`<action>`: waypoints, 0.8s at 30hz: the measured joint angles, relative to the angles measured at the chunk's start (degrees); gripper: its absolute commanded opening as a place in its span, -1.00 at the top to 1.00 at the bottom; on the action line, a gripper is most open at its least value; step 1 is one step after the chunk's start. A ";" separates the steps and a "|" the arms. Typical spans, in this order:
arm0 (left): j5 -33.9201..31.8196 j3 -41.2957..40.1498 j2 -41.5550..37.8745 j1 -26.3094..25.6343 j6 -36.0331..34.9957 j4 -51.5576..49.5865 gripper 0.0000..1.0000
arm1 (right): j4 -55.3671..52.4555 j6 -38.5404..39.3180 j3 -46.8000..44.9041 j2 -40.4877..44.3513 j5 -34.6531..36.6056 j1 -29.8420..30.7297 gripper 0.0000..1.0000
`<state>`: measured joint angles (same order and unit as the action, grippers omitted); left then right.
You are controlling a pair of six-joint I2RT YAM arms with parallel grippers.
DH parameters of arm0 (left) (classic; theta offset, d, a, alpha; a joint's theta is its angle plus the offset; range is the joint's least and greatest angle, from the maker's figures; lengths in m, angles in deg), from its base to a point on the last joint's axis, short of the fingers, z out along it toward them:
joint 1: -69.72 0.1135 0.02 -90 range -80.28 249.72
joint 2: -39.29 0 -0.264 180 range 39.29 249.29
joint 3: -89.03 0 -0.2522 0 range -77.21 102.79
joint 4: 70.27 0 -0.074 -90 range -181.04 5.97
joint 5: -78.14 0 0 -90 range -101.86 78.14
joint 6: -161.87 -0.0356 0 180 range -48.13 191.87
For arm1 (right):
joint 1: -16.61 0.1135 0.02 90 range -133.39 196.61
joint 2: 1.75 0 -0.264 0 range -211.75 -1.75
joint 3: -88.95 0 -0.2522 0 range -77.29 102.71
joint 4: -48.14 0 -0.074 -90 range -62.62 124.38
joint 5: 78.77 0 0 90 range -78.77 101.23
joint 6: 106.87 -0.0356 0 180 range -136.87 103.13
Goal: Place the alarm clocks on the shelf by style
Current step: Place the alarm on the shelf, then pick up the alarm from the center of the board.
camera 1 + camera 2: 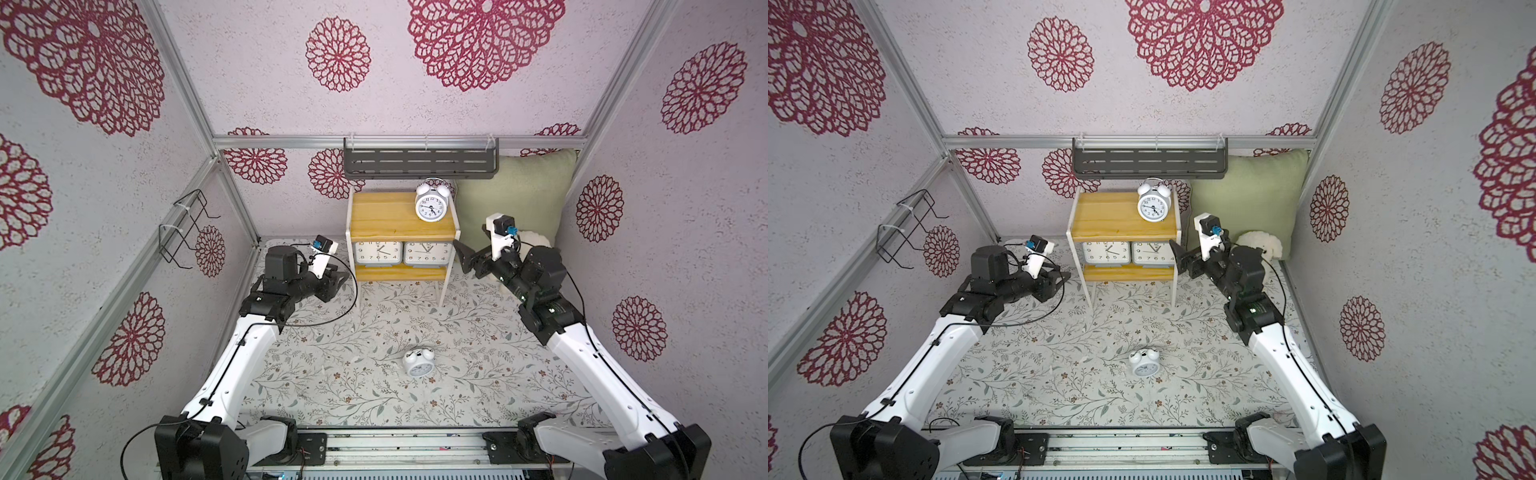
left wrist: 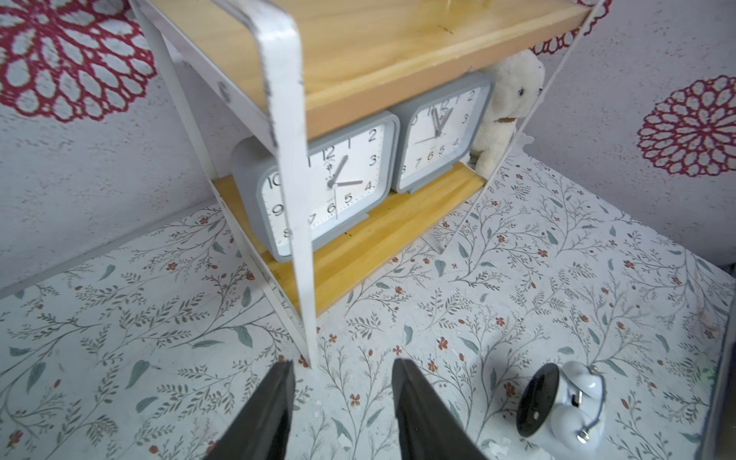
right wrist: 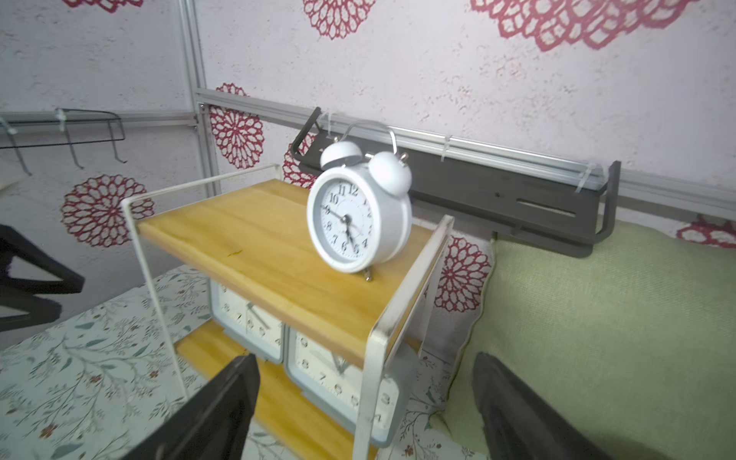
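Note:
My right gripper should pick up the white clock from the mat (image 1: 418, 362) and pass it to my left gripper, because the top board's free part (image 1: 384, 214) is on my left gripper's side.
The shelf (image 1: 374, 216) stands at the back on the floral mat. Two grey alarm clocks (image 1: 378, 252) (image 1: 428, 253) sit side by side on its lower board. A white twin-bell clock (image 1: 431, 203) stands upright on the right part of the top board. Another white twin-bell clock (image 1: 419, 362) stands upright on the mat in front, seen from behind in the left wrist view (image 2: 561, 402). My left gripper (image 1: 341, 280) hovers just left of the shelf, open and empty (image 2: 343, 364). My right gripper (image 1: 462, 257) is at the shelf's right side, wide open and empty (image 3: 364, 358).
A green pillow (image 1: 515, 199) leans in the back right corner with a white plush toy (image 1: 536, 241) beside it, behind my right arm. A dark grey slotted rack (image 1: 419, 163) hangs above the shelf. A black wire rack (image 1: 187, 228) is on the left wall.

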<state>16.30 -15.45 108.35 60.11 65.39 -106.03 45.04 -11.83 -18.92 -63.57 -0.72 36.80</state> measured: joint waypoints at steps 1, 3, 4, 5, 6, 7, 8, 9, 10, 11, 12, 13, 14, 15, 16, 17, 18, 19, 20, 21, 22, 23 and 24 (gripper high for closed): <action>0.02 -1.11 -0.98 -0.96 0.55 0.00 0.06 | -0.07 -0.04 -2.34 2.01 -1.31 0.00 -0.78; 0.17 -2.97 -2.32 -2.69 1.55 0.13 0.06 | -0.09 -0.11 -6.73 5.44 -3.85 0.00 -0.76; 0.46 -3.89 -2.84 -3.58 2.14 0.24 0.07 | -0.26 -0.20 -9.20 7.17 -5.42 0.00 -0.75; 0.81 -4.70 -3.19 -4.39 2.62 0.35 0.07 | -0.13 -0.39 -11.34 8.52 -6.64 0.00 -0.74; 1.22 -5.64 -3.50 -5.40 3.32 0.39 0.07 | 0.02 -0.85 -14.23 10.25 -8.24 0.00 -0.73; 1.60 -6.49 -3.72 -6.38 4.00 0.39 0.08 | 0.15 -1.46 -17.00 11.78 -9.70 0.02 -0.71; 1.84 -7.13 -3.80 -7.10 4.42 0.39 0.08 | 0.13 -2.05 -19.47 13.14 -10.99 0.11 -0.70; 2.23 -7.93 -3.89 -8.04 4.92 0.35 0.08 | 0.07 -2.75 -22.14 14.51 -12.28 0.22 -0.68; 2.47 -8.55 -3.91 -8.76 5.25 0.33 0.08 | -0.24 -3.69 -24.70 15.76 -13.51 0.39 -0.67; 2.62 -9.07 -3.93 -9.22 5.57 0.33 0.08 | -0.44 -4.66 -26.80 16.74 -14.47 0.61 -0.66; 2.71 -9.53 -3.93 -9.60 5.92 0.28 0.09 | -0.79 -5.40 -28.57 17.55 -15.43 0.83 -0.64; 2.82 -9.99 -3.93 -9.90 6.25 0.31 0.09 | -1.40 -6.43 -30.14 18.27 -16.31 1.18 -0.62; 2.86 -10.21 -3.93 -10.10 6.58 0.26 0.09 | -1.92 -7.23 -31.12 18.71 -16.87 1.55 -0.61; 2.97 -10.40 -3.96 -10.32 6.80 0.31 0.09 | -2.62 -8.02 -32.09 19.08 -17.42 2.05 -0.59; 3.08 -10.60 -4.04 -10.47 7.10 0.48 0.09 | -3.21 -8.70 -32.79 19.26 -17.97 2.58 -0.57; 3.13 -10.82 -4.20 -10.49 7.21 0.74 0.09 | -3.63 -9.14 -33.24 19.30 -18.29 3.04 -0.58; 3.30 -11.13 -4.37 -10.51 7.41 1.20 0.09 | -4.15 -9.46 -33.73 19.30 -18.53 3.67 -0.57; 3.45 -11.28 -4.42 -10.60 7.56 1.53 0.10 | -4.72 -9.64 -34.05 19.17 -18.75 4.26 -0.56; 3.58 -11.32 -4.39 -10.64 7.63 1.70 0.10 | -5.09 -9.64 -34.21 18.99 -18.88 4.70 -0.55; 3.85 -11.30 -4.24 -10.71 7.65 1.90 0.10 | -5.62 -9.60 -34.25 18.60 -19.04 5.22 -0.56; 4.11 -11.28 -4.02 -10.78 7.67 2.03 0.11 | -5.97 -9.53 -34.23 18.03 -19.26 5.66 -0.56; 4.28 -11.23 -3.74 -10.86 7.65 2.03 0.11 | -6.25 -9.31 -34.23 17.51 -19.39 5.99 -0.55; 4.39 -11.15 -3.30 -11.02 7.63 2.01 0.11 | -6.62 -9.03 -34.23 16.83 -19.47 6.40 -0.55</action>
<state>20.70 -26.60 105.05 49.10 73.02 -104.02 38.41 -20.86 -53.15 -46.74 -20.19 43.20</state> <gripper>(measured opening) 0.447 0.778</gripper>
